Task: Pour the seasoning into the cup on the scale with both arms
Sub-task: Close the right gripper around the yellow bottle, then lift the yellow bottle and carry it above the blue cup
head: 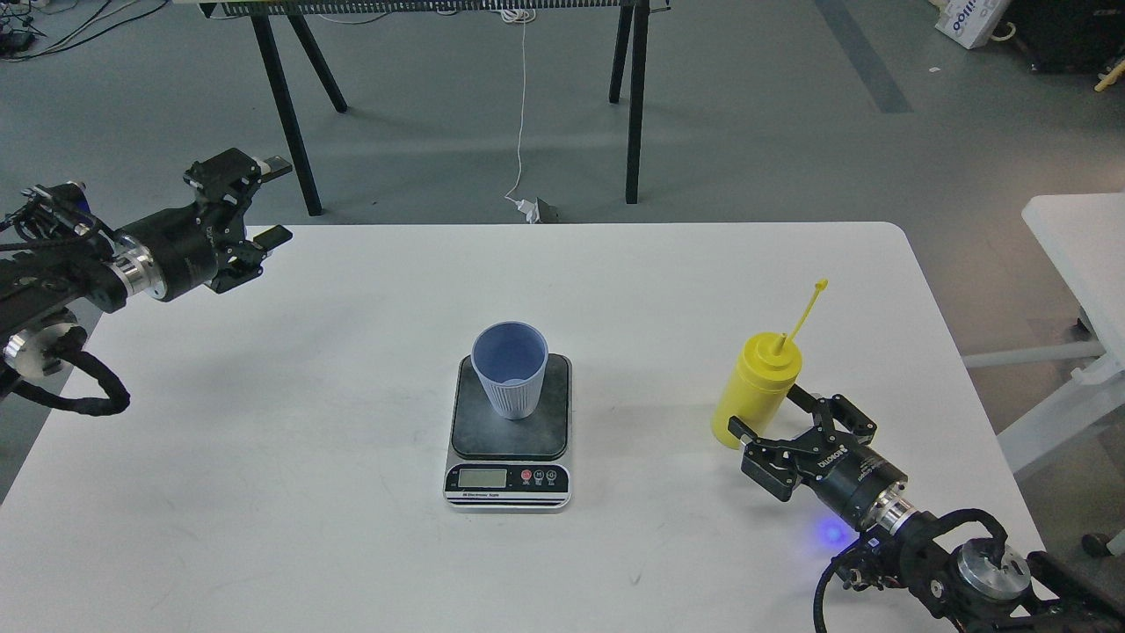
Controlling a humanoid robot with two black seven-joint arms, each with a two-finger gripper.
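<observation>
I expect that when I tip the yellow seasoning bottle, its cap strap (804, 316) will hang down in a curve next to the bottle's nozzle, because the strap's far end (820, 285) sticks up free.
The yellow seasoning bottle (757, 385) stands upright on the right of the white table, its cap strap sticking up. My right gripper (766, 415) is open, its fingers on either side of the bottle's lower part; whether they touch it I cannot tell. The light blue cup (511, 367) stands upright on the dark platform of the scale (510, 444) at the table's middle. My left gripper (274, 199) is open and empty, held above the table's far left corner, far from the cup.
The white table (352, 457) ends close behind the left gripper and right of the bottle. A second white table (1077, 237) stands to the right. A black-legged bench (633, 97) and a hanging white cable (520, 114) are beyond the far edge.
</observation>
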